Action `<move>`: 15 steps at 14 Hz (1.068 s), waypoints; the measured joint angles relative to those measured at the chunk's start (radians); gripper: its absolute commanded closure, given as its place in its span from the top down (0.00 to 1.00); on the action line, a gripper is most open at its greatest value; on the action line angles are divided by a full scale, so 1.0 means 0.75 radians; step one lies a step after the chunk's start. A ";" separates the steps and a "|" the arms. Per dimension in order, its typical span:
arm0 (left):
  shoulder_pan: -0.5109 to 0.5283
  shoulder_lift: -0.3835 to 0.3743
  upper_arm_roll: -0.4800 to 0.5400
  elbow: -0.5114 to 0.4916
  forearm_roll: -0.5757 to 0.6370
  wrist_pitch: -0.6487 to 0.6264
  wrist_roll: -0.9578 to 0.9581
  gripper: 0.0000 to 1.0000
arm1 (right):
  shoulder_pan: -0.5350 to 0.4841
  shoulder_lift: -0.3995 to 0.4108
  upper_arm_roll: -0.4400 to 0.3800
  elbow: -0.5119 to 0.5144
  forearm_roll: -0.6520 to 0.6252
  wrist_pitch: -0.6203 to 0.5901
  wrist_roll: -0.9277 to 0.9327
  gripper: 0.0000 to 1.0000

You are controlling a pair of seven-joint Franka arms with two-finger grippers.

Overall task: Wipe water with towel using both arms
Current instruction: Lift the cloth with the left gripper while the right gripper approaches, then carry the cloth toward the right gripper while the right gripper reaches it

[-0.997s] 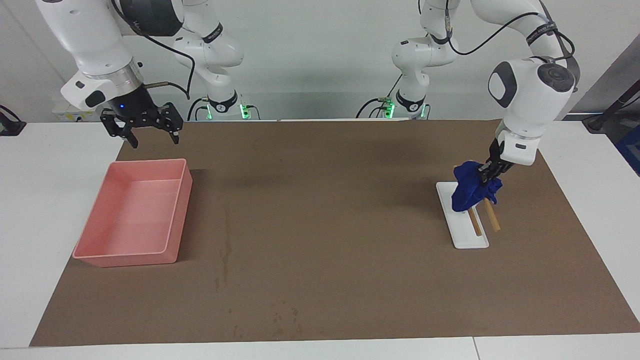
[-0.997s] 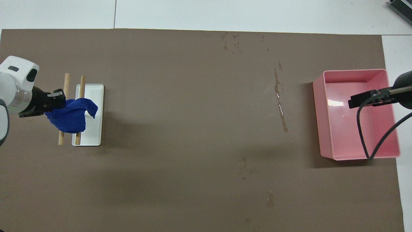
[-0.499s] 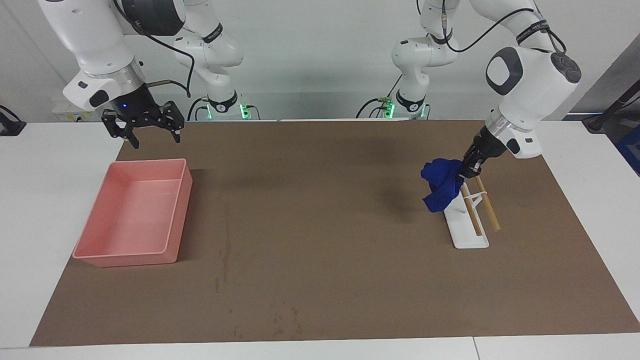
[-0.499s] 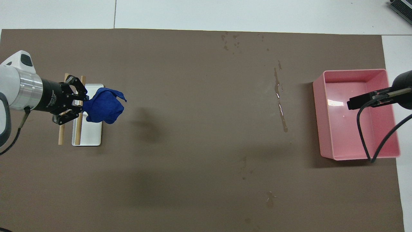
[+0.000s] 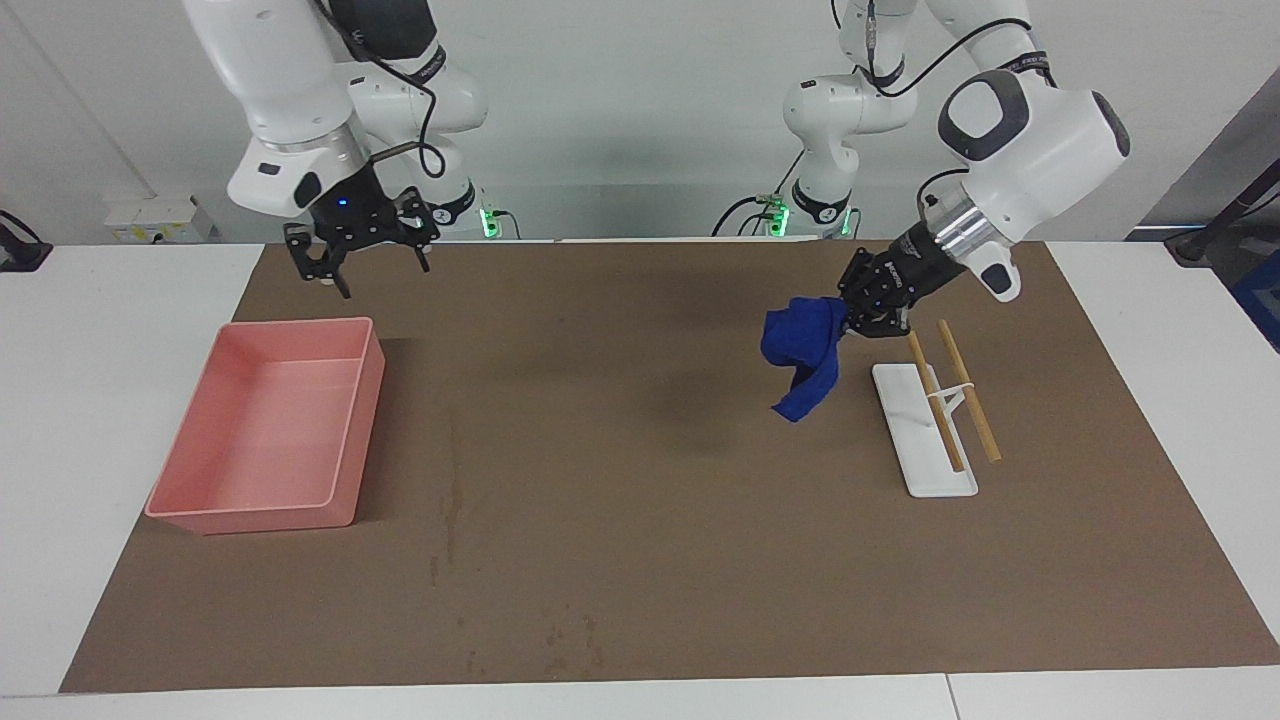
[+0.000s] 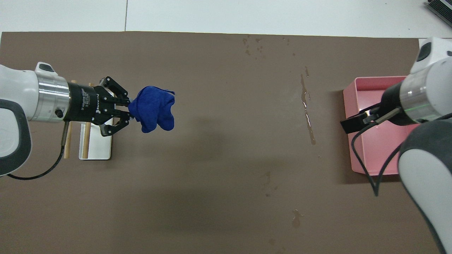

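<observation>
The blue towel is hanging from my left gripper, a long way from the water (image 6: 307, 110) beside the pink bin, so next my right gripper grabs the towel's loose end (image 6: 166, 110) first.
The blue towel (image 5: 805, 350) hangs as a wrinkled bundle from my left gripper (image 5: 862, 305), which is shut on it in the air over the mat, beside the white rack. In the overhead view the towel (image 6: 153, 109) sticks out past the left gripper (image 6: 129, 111) toward the table's middle. The water (image 6: 306, 109) is a thin shiny streak on the brown mat beside the pink bin; it shows faintly in the facing view (image 5: 452, 480). My right gripper (image 5: 385, 275) is open and empty, raised high by the bin's edge nearest the table's middle.
A pink bin (image 5: 290, 325) stands at the right arm's end; it also shows in the overhead view (image 6: 348, 106). A white rack (image 5: 925, 460) with two wooden rods stands at the left arm's end. Small dark spots (image 6: 254, 46) mark the mat farthest from the robots.
My left gripper lifted the towel off the rack and carried it toward the table's middle. My right gripper moved from beside the bin toward the middle, staying open.
</observation>
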 measured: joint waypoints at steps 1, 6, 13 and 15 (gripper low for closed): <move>-0.001 -0.002 -0.041 0.001 -0.015 0.034 -0.041 0.00 | 0.043 -0.013 0.002 -0.032 0.000 0.044 0.008 1.00; -0.006 -0.002 -0.249 0.001 -0.049 0.186 -0.164 0.00 | 0.150 -0.095 0.003 -0.238 0.000 0.254 -0.009 1.00; -0.093 -0.001 -0.408 -0.003 -0.049 0.271 -0.126 0.00 | 0.203 -0.099 -0.002 -0.336 0.012 0.464 -0.084 1.00; -0.137 -0.001 -0.408 -0.011 -0.049 0.353 -0.122 0.00 | 0.187 -0.100 -0.017 -0.331 0.131 0.457 0.099 1.00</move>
